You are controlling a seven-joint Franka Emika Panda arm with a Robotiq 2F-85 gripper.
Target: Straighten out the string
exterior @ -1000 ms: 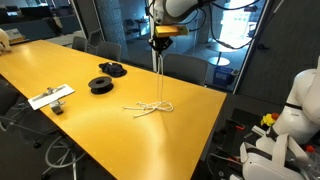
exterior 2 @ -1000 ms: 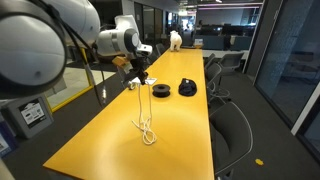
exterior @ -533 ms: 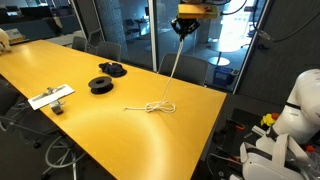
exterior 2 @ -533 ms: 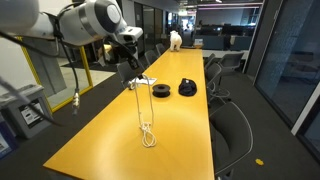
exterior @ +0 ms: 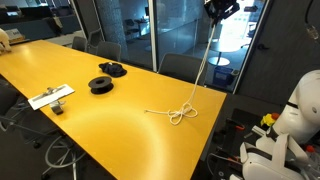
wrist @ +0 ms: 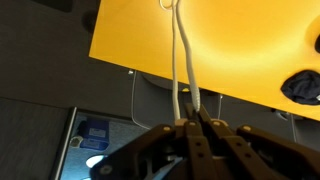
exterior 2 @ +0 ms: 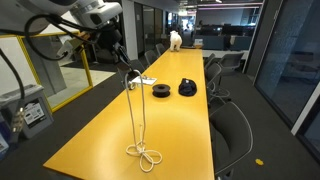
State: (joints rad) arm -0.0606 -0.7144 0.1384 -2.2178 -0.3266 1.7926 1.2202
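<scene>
The string is hanging doubled above its bunched loops (exterior: 180,115). Next, my gripper swings it along the yellow table and sets it down near the black spool.
The string (exterior: 203,68) is a thin cream cord that rises taut from the yellow table (exterior: 110,125) to my gripper (exterior: 221,10), high above the table's right end. Its lower end lies as a small knotted loop (exterior: 181,115) with a short tail on the tabletop. In an exterior view the string (exterior 2: 134,115) hangs as two strands from my gripper (exterior 2: 127,70) down to loops (exterior 2: 145,155) near the table's near end. In the wrist view my gripper (wrist: 190,123) is shut on the string (wrist: 181,60), with two strands running up to the table.
One black round spool sits at mid table, also seen in an exterior view (exterior 2: 161,91) (exterior 2: 187,88). A white flat object (exterior: 50,97) lies near the left edge. Office chairs stand along the table's far side, and white robot parts (exterior: 290,120) stand beyond its right end.
My gripper has risen and moved toward the table's end with the string in it. The cord has pulled taut and its loops have slid along the tabletop after it.
</scene>
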